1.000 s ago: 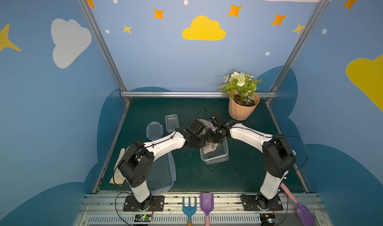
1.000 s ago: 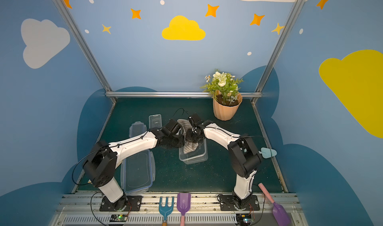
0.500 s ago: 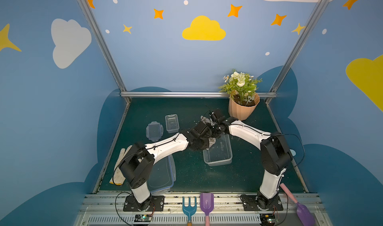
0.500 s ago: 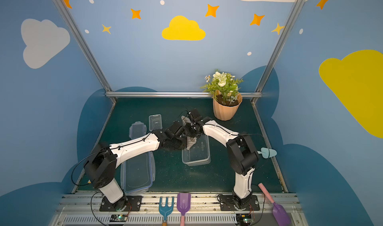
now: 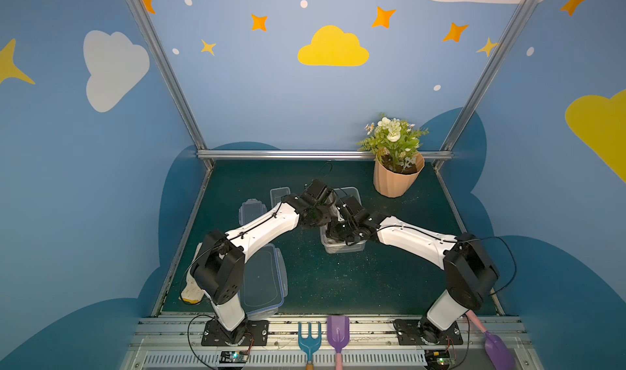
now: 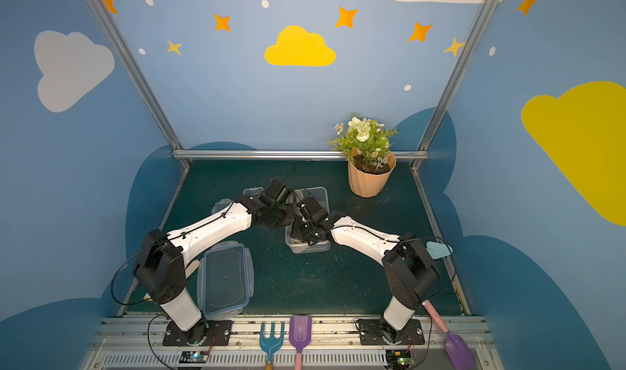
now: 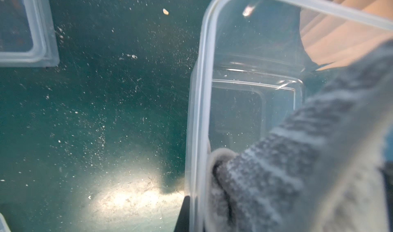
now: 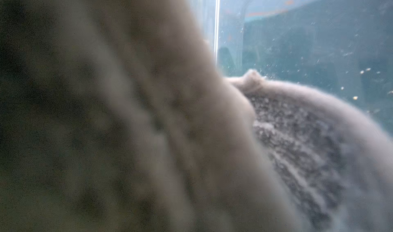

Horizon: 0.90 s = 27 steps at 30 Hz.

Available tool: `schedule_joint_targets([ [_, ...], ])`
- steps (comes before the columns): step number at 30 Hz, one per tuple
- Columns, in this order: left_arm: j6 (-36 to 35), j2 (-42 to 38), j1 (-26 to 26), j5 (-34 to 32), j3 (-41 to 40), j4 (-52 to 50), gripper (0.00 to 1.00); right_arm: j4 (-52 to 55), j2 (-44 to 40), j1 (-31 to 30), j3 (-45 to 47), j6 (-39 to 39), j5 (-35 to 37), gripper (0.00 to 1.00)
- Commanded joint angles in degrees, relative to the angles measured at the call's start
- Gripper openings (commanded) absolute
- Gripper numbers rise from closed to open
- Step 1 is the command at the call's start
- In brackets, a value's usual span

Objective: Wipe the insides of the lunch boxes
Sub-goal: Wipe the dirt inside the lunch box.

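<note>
The cloth is at the lunch box's near end (image 5: 344, 245), so my left gripper should pull the lunch box closer while my right gripper wipes toward the lunch box's far end (image 5: 351, 193).
The large clear lunch box (image 5: 352, 195) (image 6: 320, 195) stands mid-table on the green mat. My left gripper (image 5: 326, 212) (image 7: 195, 209) is shut on its left wall (image 7: 197, 114). One black finger (image 7: 182, 214) shows outside the wall and the other is hidden. My right gripper (image 5: 337, 237) (image 6: 303, 237) reaches down into the box's near end, shut on the grey striped cloth (image 7: 297, 167) (image 8: 297, 146). The cloth fills the right wrist view and hides the fingers. The small lunch box (image 5: 279, 195) (image 6: 253, 191) sits apart, further left.
A large blue-trimmed lid (image 5: 264, 280) lies front left under the left arm, a small lid (image 5: 252, 212) behind it. A flower pot (image 5: 396, 178) stands back right. Toy rake (image 5: 309, 341) and shovels (image 5: 337, 334) lie on the front rail. Crumbs dot the mat (image 7: 95, 114).
The large lunch box has shifted toward the back wall with my left gripper on it. My right gripper has dragged the cloth from the box's far end to its near end.
</note>
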<state>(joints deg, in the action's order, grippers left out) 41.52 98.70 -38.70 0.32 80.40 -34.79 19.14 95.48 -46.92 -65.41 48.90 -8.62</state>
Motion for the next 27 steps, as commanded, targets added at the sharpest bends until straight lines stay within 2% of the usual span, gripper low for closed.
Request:
schedule_joint_targets([
  [1, -2.1, -2.1, 0.1, -7.1, 4.9, 4.4, 0.05, 14.0, -0.3, -1.2, 3.4, -1.6, 0.2, 0.00],
  [6, -6.8, -4.0, 0.0, -13.9, 5.9, -3.1, 0.04, 26.0, -2.3, 0.4, 1.6, -4.6, 8.1, 0.00],
  [12, -9.6, -6.6, -2.7, -14.6, 4.0, -8.2, 0.05, 30.4, -4.4, 6.5, 0.4, -6.1, 14.8, 0.00],
  [18, -9.4, -6.6, -8.2, -11.6, 2.0, -10.7, 0.05, 28.6, -4.1, 11.1, -5.2, -8.0, 18.8, 0.00],
  [27, -7.0, -5.4, -14.9, -5.4, -0.8, -9.5, 0.04, 21.9, 0.9, 12.9, -17.0, -10.9, 23.3, 0.00],
])
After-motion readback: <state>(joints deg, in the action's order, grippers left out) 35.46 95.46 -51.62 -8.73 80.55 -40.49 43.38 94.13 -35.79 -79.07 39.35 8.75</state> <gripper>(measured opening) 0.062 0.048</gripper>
